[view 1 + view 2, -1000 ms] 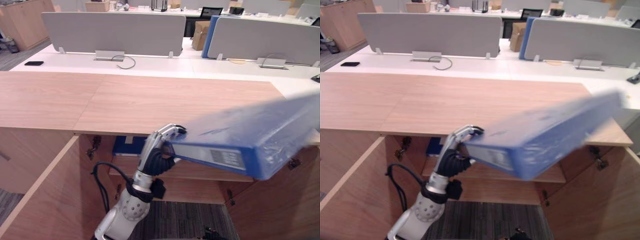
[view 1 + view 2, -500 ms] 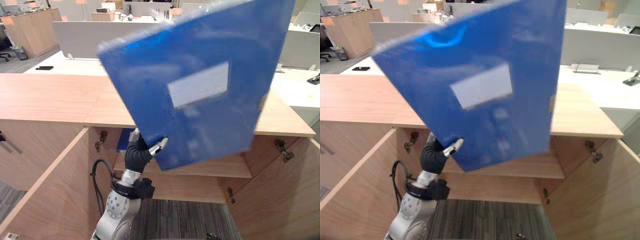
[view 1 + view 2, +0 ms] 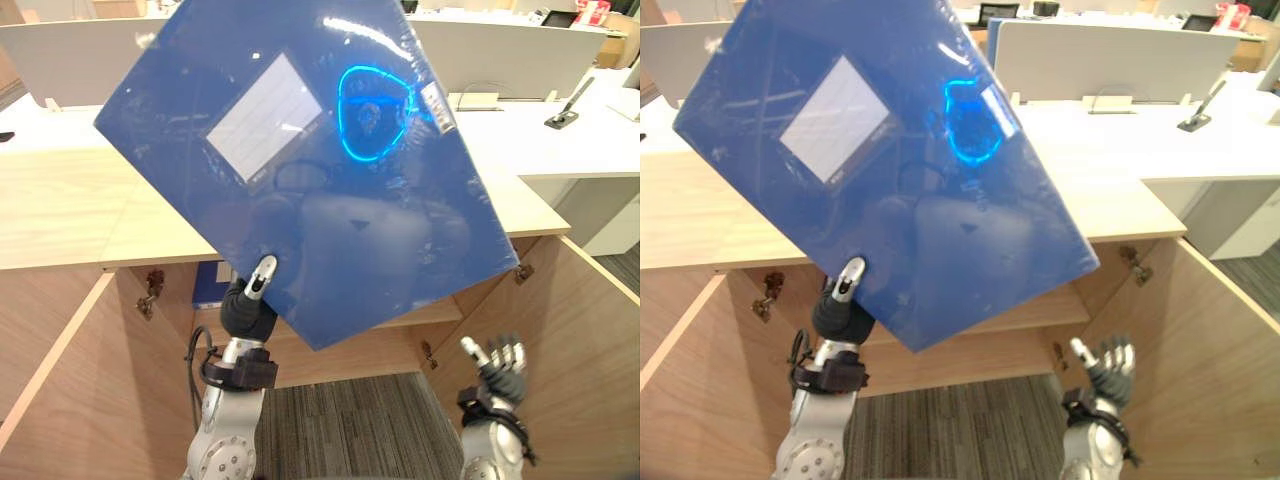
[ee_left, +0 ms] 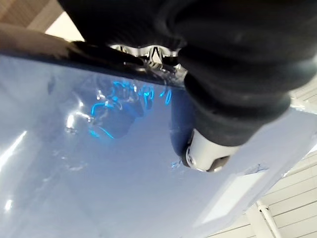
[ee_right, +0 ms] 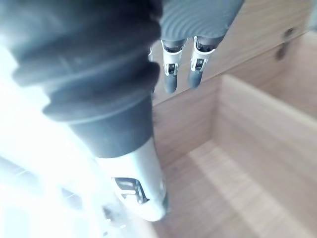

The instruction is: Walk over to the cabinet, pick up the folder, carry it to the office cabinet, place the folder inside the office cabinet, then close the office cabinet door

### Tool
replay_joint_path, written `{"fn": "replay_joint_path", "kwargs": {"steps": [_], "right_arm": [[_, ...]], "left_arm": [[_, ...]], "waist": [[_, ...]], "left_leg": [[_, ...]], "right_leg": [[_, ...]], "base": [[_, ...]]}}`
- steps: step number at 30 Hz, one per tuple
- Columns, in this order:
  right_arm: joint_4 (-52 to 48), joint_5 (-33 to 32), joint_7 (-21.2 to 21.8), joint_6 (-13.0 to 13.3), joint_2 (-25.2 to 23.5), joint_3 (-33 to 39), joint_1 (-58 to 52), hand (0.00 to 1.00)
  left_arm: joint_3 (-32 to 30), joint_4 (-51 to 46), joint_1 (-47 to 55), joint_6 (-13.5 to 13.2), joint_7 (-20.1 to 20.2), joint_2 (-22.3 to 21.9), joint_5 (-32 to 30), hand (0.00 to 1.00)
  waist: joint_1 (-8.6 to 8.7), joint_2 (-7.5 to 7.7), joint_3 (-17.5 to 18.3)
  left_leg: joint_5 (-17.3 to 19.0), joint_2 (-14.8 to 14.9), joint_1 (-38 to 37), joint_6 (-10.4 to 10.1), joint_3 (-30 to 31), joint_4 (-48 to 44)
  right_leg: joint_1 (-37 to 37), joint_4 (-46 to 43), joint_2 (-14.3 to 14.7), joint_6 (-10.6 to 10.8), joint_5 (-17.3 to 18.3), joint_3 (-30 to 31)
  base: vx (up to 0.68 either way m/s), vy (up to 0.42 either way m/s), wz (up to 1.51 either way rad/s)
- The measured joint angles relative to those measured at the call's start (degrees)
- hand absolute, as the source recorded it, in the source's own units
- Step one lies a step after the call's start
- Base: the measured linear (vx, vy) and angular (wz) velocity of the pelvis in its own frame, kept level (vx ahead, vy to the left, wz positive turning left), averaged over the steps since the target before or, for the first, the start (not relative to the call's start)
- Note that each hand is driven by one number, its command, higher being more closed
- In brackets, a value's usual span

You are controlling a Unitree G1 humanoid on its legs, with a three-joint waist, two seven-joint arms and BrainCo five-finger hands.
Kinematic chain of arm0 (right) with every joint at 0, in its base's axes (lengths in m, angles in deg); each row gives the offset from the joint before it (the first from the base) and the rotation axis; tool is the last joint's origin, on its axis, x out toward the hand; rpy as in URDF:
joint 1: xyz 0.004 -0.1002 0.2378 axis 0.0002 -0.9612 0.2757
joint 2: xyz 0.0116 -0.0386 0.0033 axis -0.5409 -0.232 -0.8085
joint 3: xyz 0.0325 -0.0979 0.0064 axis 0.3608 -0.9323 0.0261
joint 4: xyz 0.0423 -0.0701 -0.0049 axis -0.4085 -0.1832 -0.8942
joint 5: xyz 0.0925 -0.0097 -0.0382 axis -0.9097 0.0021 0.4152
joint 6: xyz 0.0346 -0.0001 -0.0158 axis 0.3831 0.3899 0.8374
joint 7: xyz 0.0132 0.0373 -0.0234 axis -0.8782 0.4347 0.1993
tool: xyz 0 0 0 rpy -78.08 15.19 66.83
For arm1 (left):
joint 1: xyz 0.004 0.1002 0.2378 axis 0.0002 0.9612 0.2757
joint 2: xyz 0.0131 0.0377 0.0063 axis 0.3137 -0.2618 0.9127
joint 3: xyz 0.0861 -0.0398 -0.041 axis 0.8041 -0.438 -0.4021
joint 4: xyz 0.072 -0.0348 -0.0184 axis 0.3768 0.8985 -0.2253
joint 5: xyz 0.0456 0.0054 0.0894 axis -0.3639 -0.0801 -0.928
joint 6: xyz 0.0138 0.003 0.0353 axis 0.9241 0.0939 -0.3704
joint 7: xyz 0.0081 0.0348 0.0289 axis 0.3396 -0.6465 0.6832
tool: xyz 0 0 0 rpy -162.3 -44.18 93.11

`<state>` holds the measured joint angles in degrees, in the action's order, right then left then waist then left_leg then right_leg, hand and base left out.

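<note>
The other blue folder (image 3: 209, 285) is up against the cabinet's side. I should expect empty shelf (image 3: 422, 313) next to it, hidden behind the large blue folder.
A large blue folder (image 3: 330, 180) with a white label is held up tilted, its flat cover facing me, above the open wooden office cabinet (image 3: 60, 220). My left hand (image 3: 248, 305) is shut on its lower edge, and the thumb (image 4: 205, 153) presses on the glossy cover (image 4: 99, 188). The right hand (image 3: 500, 365) hangs low at the right, open with fingers (image 5: 171, 74) straight, holding nothing, just off the folder's lower right corner. The folder hides much of the cabinet's inside.
Both cabinet doors stand open, the left door (image 3: 60, 370) and the right door (image 3: 590, 340). Inside are a shelf (image 3: 440, 312) and another blue folder (image 3: 208, 285). White desks with grey dividers (image 3: 560, 140) lie behind. Grey carpet (image 3: 350, 420) is below.
The folder has swung from lying nearly flat at the right to standing up with its cover facing me. The camera has shifted, and the right hand has come into view.
</note>
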<state>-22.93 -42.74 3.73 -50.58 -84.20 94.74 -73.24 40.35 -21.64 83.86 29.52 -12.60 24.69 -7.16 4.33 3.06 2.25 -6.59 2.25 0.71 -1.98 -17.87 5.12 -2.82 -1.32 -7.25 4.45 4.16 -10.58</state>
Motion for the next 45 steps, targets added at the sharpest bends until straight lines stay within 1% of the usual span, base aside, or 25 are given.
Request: {"fn": "replay_joint_path", "kwargs": {"steps": [1,3,5,7,10,11,13,16,18,19,21,22,24,25,28,30,32,33,35,36,38,39,43,44,45], "right_arm": [[-2.84,0.01,-0.1,0.22,0.0,0.11,-0.01,0.0],[-12.01,1.69,-0.33,1.84,0.06,0.75,0.36,0.0],[-15.81,4.46,-0.61,2.22,0.21,1.49,2.13,0.0],[-17.28,7.07,-0.93,2.3,0.26,2.22,5.32,0.0],[-17.39,7.01,-0.74,2.29,1.12,1.19,9.5,0.0],[-17.38,6.72,-0.29,2.29,1.69,0.36,10.87,0.0],[-17.38,6.3,2.03,2.29,4.37,-2.85,14.67,0.0],[-17.23,2.96,5.18,2.24,7.93,-6.96,19.64,0.0],[-16.3,-0.47,8.85,2.17,11.53,-10.42,24.37,0.0],[-16.07,-1.33,9.65,2.15,12.42,-11.23,25.22,0.0],[-15.74,-5.87,13.59,1.85,14.89,-13.75,27.63,0.0],[-15.36,-7.01,14.39,1.74,15.46,-14.52,28.23,0.0],[-13.21,-12.05,16.95,1.02,17.87,-16.62,30.27,0.0],[-12.74,-13.26,17.46,0.94,18.73,-17.11,30.63,0.0],[-11.16,-18.7,19.95,-0.36,24.81,-20.68,33.8,0.0],[-11.11,-23.2,22.01,-1.19,31.58,-23.95,36.51,0.0],[-11.06,-25.73,23.39,-1.52,35.59,-25.86,38.58,0.0],[-11.03,-27.57,24.47,-1.86,39.61,-28.06,40.56,0.0],[-11.01,-29.45,25.67,-2.45,43.46,-30.31,42.29,0.0],[-10.92,-30.54,26.53,-2.87,46.6,-32.29,43.57,0.0],[-10.64,-31.75,27.39,-2.98,48.8,-33.77,44.19,0.0],[-10.25,-32.11,27.94,-3.44,49.98,-34.84,44.73,0.0],[-9.4,-33.79,28.17,-4.25,52.49,-37.36,45.96,0.0],[-9.29,-33.82,28.17,-4.45,53.4,-38.25,46.37,1.0],[-9.25,-33.86,28.17,-4.53,54.45,-38.88,46.98,1.0]], "left_arm": [[-0.24,0.0,0.39,0.15,0.0,0.0,0.0,1.0],[-1.07,0.0,0.72,0.67,0.0,-0.03,-0.44,1.0],[-1.99,0.0,0.74,0.82,0.0,-0.05,-0.86,1.0],[-3.44,0.0,0.77,0.99,0.06,-0.32,-2.11,1.0],[-4.9,0.01,0.76,1.04,0.37,-0.71,-2.94,1.0],[-5.32,0.02,0.76,1.04,0.54,-0.69,-3.53,1.0],[-6.14,0.38,0.43,1.05,1.26,-0.62,-4.91,1.0],[-6.11,1.46,-0.11,1.05,1.64,-0.51,-6.23,1.0],[-6.26,2.22,-0.26,0.98,1.84,-0.58,-6.87,1.0],[-6.4,2.3,-0.37,0.88,1.84,-0.55,-6.93,1.0],[-6.21,2.39,-0.73,0.76,1.87,-0.29,-7.53,1.0],[-6.16,2.39,-0.73,0.7,1.87,-0.25,-7.55,1.0],[-6.05,2.48,-0.74,-0.1,1.87,-0.29,-8.32,1.0],[-6.03,2.48,-0.73,-0.31,1.87,-0.11,-8.45,1.0],[-6.09,2.98,-0.66,-1.9,1.86,0.81,-8.45,1.0],[-6.07,3.01,-0.45,-2.64,1.86,0.92,-8.4,1.0],[-6.01,3.01,-0.22,-3.03,1.86,1.04,-8.37,1.0],[-5.97,3.01,0.04,-3.26,1.86,1.56,-8.37,1.0],[-5.76,3.01,0.23,-3.38,1.86,2.86,-8.37,1.0],[-5.29,3.04,0.59,-3.66,1.86,4.51,-8.37,1.0],[-5.03,3.07,0.74,-3.76,1.86,5.68,-8.37,1.0],[-4.92,3.45,0.78,-3.89,1.87,6.57,-8.37,1.0],[-4.04,4.97,0.95,-3.95,1.86,7.82,-8.33,1.0],[-3.63,5.25,1.25,-3.98,1.86,7.88,-8.32,1.0],[-3.27,5.32,1.66,-3.98,1.86,8.04,-8.26,1.0]], "waist": [[0.05,-0.09,-0.07],[0.15,-0.21,-0.38],[0.17,-0.24,-0.4],[0.17,-0.11,-0.41],[0.07,-0.14,-0.48],[-0.05,-0.15,-0.52],[-0.31,-0.16,-0.53],[-0.7,-0.18,-0.57],[-0.79,-0.21,-0.63],[-0.9,-0.24,-0.66],[-1.18,-0.52,-0.85],[-1.27,-0.65,-0.93],[-1.44,-0.95,-1.14],[-1.54,-0.99,-1.16],[-1.7,-1.28,-1.35],[-1.71,-1.31,-1.37],[-1.68,-1.34,-1.38],[-1.57,-1.36,-1.36],[-1.55,-1.37,-1.36],[-1.53,-1.37,-1.35],[-1.56,-1.36,-1.35],[-1.58,-1.35,-1.34],[-1.68,-1.35,-1.34],[-1.7,-1.34,-1.32],[-1.71,-1.33,-1.31]], "left_leg": [[0.14,0.03,-0.12,0.03,-0.19,0.2],[0.38,0.02,-0.27,0.1,-0.22,0.2],[0.22,0.0,-0.27,-0.14,-0.33,0.1],[0.08,-0.06,-0.27,0.02,-0.46,-0.08],[0.02,-0.16,-0.07,0.12,-0.49,-0.1],[0.03,-0.19,-0.01,0.13,-0.49,-0.1],[0.08,-0.24,0.11,0.16,-0.4,-0.1],[0.12,-0.32,0.11,0.21,-0.23,-0.1],[0.13,-0.42,0.02,0.24,0.11,-0.1],[0.14,-0.46,-0.02,0.26,0.26,-0.1],[0.14,-0.67,-0.09,0.29,0.9,-0.09],[0.15,-0.74,-0.14,0.31,0.99,-0.09],[0.16,-0.96,-0.24,0.42,1.07,-0.08],[0.15,-1.01,-0.24,0.44,1.09,-0.08],[0.11,-1.09,-0.4,0.51,1.09,-0.07],[0.04,-1.08,-0.4,0.57,1.1,-0.07],[0.0,-1.06,-0.4,0.61,1.1,-0.07],[-0.04,-1.05,-0.4,0.63,1.1,-0.07],[-0.06,-1.04,-0.4,0.63,1.1,-0.07],[-0.07,-1.04,-0.39,0.64,1.1,-0.06],[-0.08,-1.05,-0.38,0.65,1.11,-0.06],[-0.09,-1.04,-0.38,0.66,1.11,-0.06],[-0.12,-1.04,-0.37,0.67,1.11,-0.06],[-0.13,-1.04,-0.36,0.68,1.1,-0.06],[-0.14,-1.04,-0.33,0.68,1.11,-0.06]], "right_leg": [[0.01,-0.01,0.0,-0.01,-0.01,0.12],[0.08,0.02,-0.01,-0.01,0.0,0.24],[0.25,0.03,-0.01,-0.01,0.0,0.45],[0.39,0.06,-0.02,0.0,-0.05,0.72],[0.46,0.3,0.0,0.0,-0.34,0.97],[0.46,0.48,0.0,-0.01,-0.42,1.07],[0.44,0.69,0.0,-0.01,-0.53,1.09],[0.35,0.69,-0.05,-0.02,-0.55,1.03],[0.03,0.68,-0.14,-0.02,-0.55,0.71],[-0.09,0.68,-0.17,-0.02,-0.55,0.58],[-0.39,0.59,-0.35,-0.01,-0.54,0.06],[-0.43,0.52,-0.41,-0.01,-0.54,-0.03],[-0.45,0.34,-0.63,-0.01,-0.54,-0.05],[-0.45,0.29,-0.67,-0.01,-0.54,-0.07],[-0.45,0.04,-0.78,-0.01,-0.54,-0.07],[-0.45,0.03,-0.77,-0.01,-0.54,-0.07],[-0.45,0.03,-0.75,-0.01,-0.54,-0.06],[-0.45,0.03,-0.74,-0.01,-0.54,-0.06],[-0.45,0.03,-0.73,-0.01,-0.54,-0.06],[-0.45,0.03,-0.73,-0.02,-0.54,-0.05],[-0.44,0.01,-0.73,-0.02,-0.54,-0.05],[-0.42,-0.03,-0.74,-0.02,-0.54,-0.04],[-0.39,-0.07,-0.74,-0.02,-0.55,-0.03],[-0.39,-0.08,-0.74,-0.02,-0.55,-0.03],[-0.37,-0.08,-0.74,-0.02,-0.55,-0.03]], "base": [[-0.07,0.019,-0.21],[-0.06,0.012,-0.06],[-0.03,0.006,-0.05],[-0.01,0.004,-0.06],[0.0,0.0,-0.02],[0.0,0.0,0.0],[0.0,0.0,0.0],[-0.01,0.0,0.01],[-0.02,0.002,0.07],[-0.03,0.003,0.09],[-0.03,0.006,0.11],[-0.03,0.013,0.07],[-0.04,0.02,0.02],[-0.04,0.021,0.01],[-0.04,0.011,0.0],[-0.04,0.0,0.0],[-0.02,-0.002,0.0],[0.0,0.0,0.0],[-0.02,-0.001,0.0],[-0.03,-0.001,0.0],[0.0,0.0,0.0],[0.0,0.0,0.0],[0.0,0.0,0.0],[0.0,0.0,0.0],[0.0,0.0,0.0]]}}
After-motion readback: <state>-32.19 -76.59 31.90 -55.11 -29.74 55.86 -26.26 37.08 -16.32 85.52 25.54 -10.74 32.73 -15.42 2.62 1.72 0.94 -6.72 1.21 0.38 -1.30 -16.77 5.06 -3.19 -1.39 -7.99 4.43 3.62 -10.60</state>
